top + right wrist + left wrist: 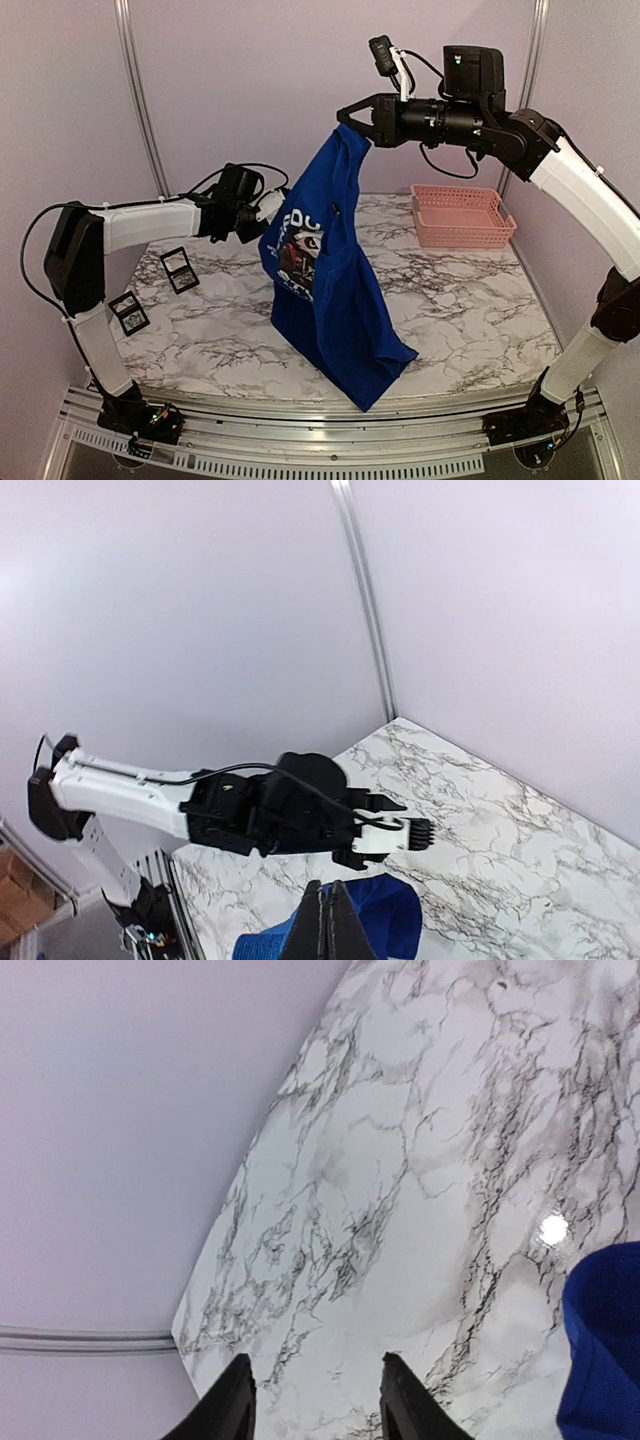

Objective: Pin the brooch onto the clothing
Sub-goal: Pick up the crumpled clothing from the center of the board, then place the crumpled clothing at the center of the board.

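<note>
Next, my right gripper puts the T-shirt down before my left gripper grabs its lower corner (364,402), because the T-shirt hangs bunched (338,240) from my right gripper.
The clothing (335,270), a royal-blue T-shirt with a round chest print (303,248), hangs upright, its lower end resting on the marble table (460,320). My right gripper (352,122) is shut on its top edge, high above the table. In the right wrist view the shut right gripper (328,892) pinches blue cloth (400,925). My left gripper (270,215) sits beside the shirt's left edge at print height. Seen from the left wrist, the left gripper (315,1362) is open and holds nothing, with blue cloth (600,1350) off to its right. The brooch is in view as a small dark piece on the shirt.
A pink basket (462,217) stands at the back right of the table. Two small black square frames (180,268) (128,312) lie near the left edge. The left arm (270,815) reaches across below the right wrist camera.
</note>
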Available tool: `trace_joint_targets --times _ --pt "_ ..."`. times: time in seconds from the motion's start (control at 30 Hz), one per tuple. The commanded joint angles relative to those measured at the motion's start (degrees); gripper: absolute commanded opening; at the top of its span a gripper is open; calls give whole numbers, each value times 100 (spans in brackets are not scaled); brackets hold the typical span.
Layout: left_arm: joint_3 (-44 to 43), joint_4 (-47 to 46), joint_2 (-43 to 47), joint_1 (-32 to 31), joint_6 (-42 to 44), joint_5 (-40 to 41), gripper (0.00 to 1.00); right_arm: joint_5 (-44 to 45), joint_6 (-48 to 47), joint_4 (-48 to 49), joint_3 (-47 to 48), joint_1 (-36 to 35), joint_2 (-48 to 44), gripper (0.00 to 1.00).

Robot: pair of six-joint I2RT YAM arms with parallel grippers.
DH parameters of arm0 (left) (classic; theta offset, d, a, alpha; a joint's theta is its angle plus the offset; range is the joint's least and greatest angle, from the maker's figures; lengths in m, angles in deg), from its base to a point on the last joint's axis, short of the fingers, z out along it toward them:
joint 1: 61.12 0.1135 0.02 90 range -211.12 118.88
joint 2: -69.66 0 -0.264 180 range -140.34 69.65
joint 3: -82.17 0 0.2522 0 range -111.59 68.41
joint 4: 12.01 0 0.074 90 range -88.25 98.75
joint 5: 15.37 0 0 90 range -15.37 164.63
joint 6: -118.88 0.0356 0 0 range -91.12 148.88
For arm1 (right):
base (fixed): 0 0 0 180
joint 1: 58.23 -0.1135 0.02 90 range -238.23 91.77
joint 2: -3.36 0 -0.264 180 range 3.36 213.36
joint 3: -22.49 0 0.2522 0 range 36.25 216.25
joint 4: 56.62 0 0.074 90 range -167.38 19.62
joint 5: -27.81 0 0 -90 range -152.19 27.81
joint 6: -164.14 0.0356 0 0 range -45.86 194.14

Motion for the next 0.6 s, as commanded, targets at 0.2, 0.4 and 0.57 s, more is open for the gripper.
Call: trace_joint_targets --times 0.2,0.4,0.57 --pt "-131 1062 954 -151 -459 -507 62 827 1327 74 -3294 3135 -552 21" --pt "276 1863 1161 -580 -375 -691 66 1969 671 -1095 -3068 3329 24 81" --pt "813 2235 1243 -793 -489 -866 66 1062 377 -1165 -3072 2500 -111 77"
